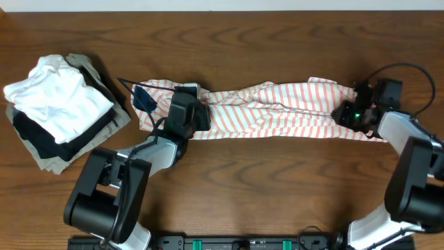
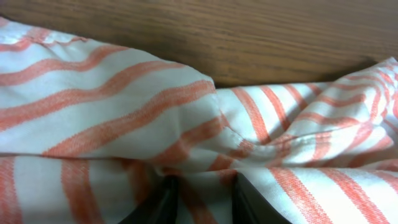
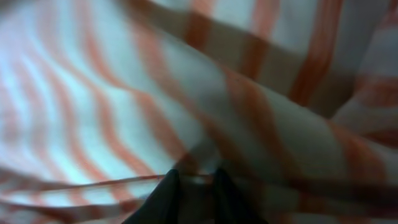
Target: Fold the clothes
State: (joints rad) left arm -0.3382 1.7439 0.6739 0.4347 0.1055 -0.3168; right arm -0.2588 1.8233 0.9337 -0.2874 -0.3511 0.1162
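Note:
I should open my right gripper and grab the shirt's loose end edge before I fold toward the middle, because the gripper is pinching the striped shirt inside the shirt's end.
The clothes, a white shirt with orange-red stripes, lie bunched in a long band across the table, with the dark blue inner collar at the left end. My left gripper sits on the band's left part. In the left wrist view its dark fingers stand close together with a fold of the striped shirt pinched between them. My right gripper is at the band's right end, and the right wrist view shows it shut on striped cloth.
A pile of folded garments, white on top of black and khaki, sits at the far left of the wooden table. Both arm bases stand at the front edge.

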